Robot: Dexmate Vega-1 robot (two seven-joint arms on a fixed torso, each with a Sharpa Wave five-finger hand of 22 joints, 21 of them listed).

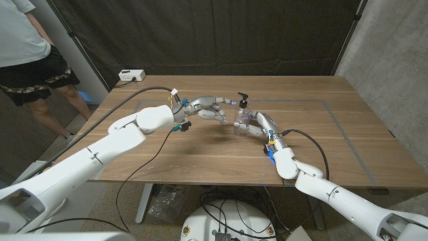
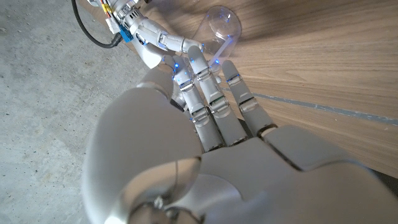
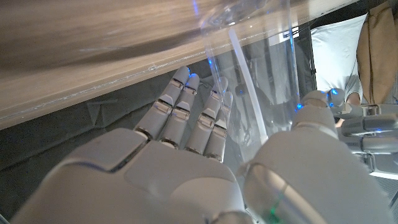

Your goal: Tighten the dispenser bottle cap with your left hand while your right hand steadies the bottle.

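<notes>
The spout (image 1: 241,94) sticks out sideways from the black pump cap (image 1: 243,103), so it will swing round and point somewhere else when I turn the cap.
A clear dispenser bottle (image 1: 242,119) with a black pump cap (image 1: 243,100) stands upright near the middle of the table. My right hand (image 1: 257,124) grips its body from the right. In the right wrist view the clear bottle (image 3: 261,87) sits between the fingers (image 3: 186,112) and the thumb (image 3: 311,124). My left hand (image 1: 211,109) reaches in from the left at cap height, fingers apart and just short of the cap. In the left wrist view its fingers (image 2: 208,93) stretch toward the clear bottle (image 2: 221,25), with my right hand (image 2: 152,37) beside the bottle.
A white box (image 1: 131,75) sits at the table's back left. A person (image 1: 27,47) stands beyond the left edge. A black cable (image 1: 144,167) hangs off my left arm. Tape lines (image 1: 334,110) mark the wooden table (image 1: 314,147) on the right.
</notes>
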